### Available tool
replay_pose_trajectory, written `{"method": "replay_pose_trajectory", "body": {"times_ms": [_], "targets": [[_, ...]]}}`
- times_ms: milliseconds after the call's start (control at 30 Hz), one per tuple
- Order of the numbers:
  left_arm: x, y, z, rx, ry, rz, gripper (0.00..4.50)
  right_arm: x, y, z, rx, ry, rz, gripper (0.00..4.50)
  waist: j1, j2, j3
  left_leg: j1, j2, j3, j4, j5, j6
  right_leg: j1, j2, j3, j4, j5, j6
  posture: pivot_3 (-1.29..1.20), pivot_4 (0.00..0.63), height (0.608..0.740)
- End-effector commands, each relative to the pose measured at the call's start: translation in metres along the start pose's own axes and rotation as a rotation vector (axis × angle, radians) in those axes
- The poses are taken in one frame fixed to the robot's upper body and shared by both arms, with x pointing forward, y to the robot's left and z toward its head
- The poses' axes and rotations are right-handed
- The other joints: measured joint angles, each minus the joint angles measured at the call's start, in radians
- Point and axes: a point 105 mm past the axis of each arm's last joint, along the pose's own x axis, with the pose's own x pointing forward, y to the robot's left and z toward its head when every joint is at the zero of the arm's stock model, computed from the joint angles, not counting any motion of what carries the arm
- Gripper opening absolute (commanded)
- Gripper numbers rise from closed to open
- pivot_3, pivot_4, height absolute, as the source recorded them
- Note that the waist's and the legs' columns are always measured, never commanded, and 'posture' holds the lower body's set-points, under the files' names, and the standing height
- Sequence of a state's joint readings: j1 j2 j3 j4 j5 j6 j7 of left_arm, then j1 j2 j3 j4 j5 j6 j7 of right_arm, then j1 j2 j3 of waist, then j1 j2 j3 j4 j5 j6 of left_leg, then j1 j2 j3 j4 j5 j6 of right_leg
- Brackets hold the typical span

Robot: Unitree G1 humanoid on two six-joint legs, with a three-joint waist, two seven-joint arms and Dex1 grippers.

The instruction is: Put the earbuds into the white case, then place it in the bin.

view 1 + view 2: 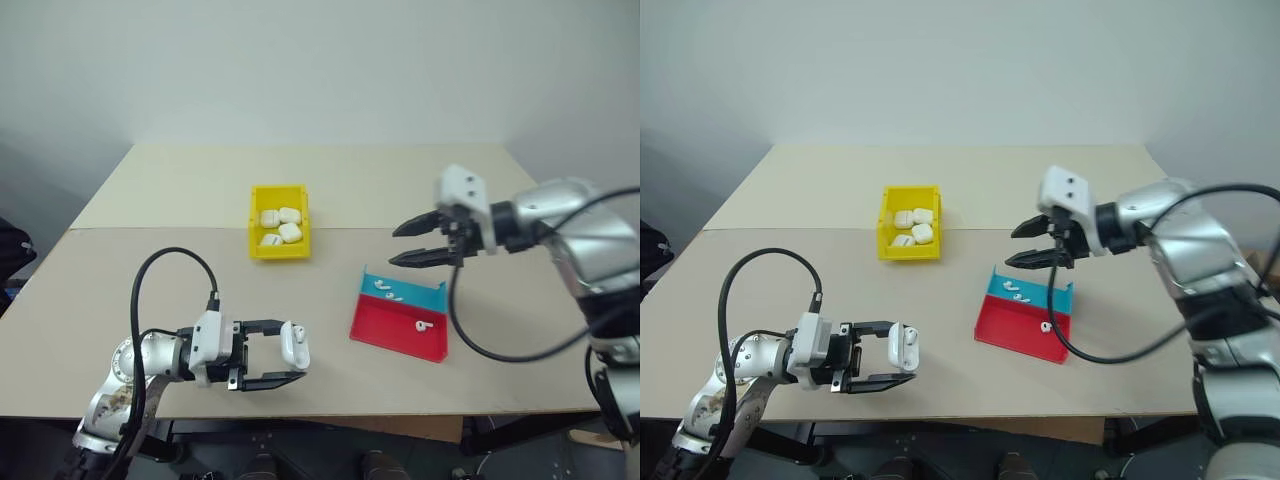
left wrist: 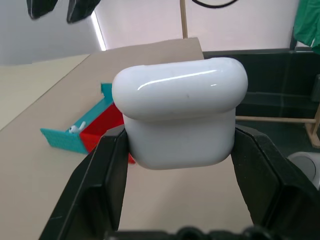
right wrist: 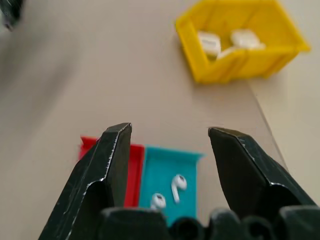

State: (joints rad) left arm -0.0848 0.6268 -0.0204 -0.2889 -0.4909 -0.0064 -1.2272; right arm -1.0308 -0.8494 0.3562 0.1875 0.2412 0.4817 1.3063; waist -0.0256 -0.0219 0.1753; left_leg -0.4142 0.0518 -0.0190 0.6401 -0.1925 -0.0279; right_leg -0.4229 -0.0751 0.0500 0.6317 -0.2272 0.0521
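The earbud farther from the tray's red part lies clear, with its stem along my open fingers. My right gripper should keep going down and close there.
My left gripper is shut on the white case, holding it just above the table's front edge with its fingers level. In the left wrist view the case sits clamped between both black fingers. My right gripper hangs open and empty above the red-and-blue tray, tilted down toward it. Two earbuds lie on the tray's blue end, and a third lies on the red part. The right wrist view shows the pair of earbuds between the open fingers. The yellow bin stands mid-table.
Several white cases lie inside the bin. The beige table has a seam running across beneath the bin. A black cable droops from my right arm beside the tray's right edge.
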Motion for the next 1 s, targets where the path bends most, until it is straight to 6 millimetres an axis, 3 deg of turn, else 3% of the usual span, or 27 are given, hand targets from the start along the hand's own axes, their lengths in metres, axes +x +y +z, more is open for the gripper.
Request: {"method": "replay_pose_trajectory", "body": {"times_ms": [33,233,533,1000], "targets": [[0.004,-0.001,0.011,0.056,-0.028,0.018,2.78,0.015,-0.015,-0.008,-0.084,0.156,0.006,2.94,0.000,0.000,0.000,-0.001,0.000,0.000,0.000,0.000,0.000,0.000,0.000,0.000,0.000,0.001,-0.001,0.00,0.150,0.740],[0.007,-0.006,0.012,0.054,-0.029,0.034,2.78,0.044,-0.025,-0.018,-0.167,0.345,0.063,2.94,0.002,0.001,0.001,-0.001,0.000,0.000,-0.001,0.000,0.000,-0.001,0.000,0.000,0.000,0.003,-0.004,0.00,0.150,0.740],[0.008,-0.008,0.011,0.053,-0.023,0.051,2.78,0.062,-0.029,-0.033,-0.134,0.513,0.108,2.94,0.003,0.001,0.001,0.000,0.000,0.000,-0.001,0.000,0.000,0.000,0.000,-0.001,0.001,0.003,-0.005,0.00,0.150,0.740],[0.013,-0.008,0.007,0.047,-0.031,0.078,2.78,0.083,-0.021,-0.046,-0.082,0.551,0.150,2.94,-0.009,0.001,0.001,0.000,0.000,-0.001,-0.001,0.000,0.000,0.000,0.000,-0.001,0.002,0.003,-0.005,0.00,0.150,0.740]]}}
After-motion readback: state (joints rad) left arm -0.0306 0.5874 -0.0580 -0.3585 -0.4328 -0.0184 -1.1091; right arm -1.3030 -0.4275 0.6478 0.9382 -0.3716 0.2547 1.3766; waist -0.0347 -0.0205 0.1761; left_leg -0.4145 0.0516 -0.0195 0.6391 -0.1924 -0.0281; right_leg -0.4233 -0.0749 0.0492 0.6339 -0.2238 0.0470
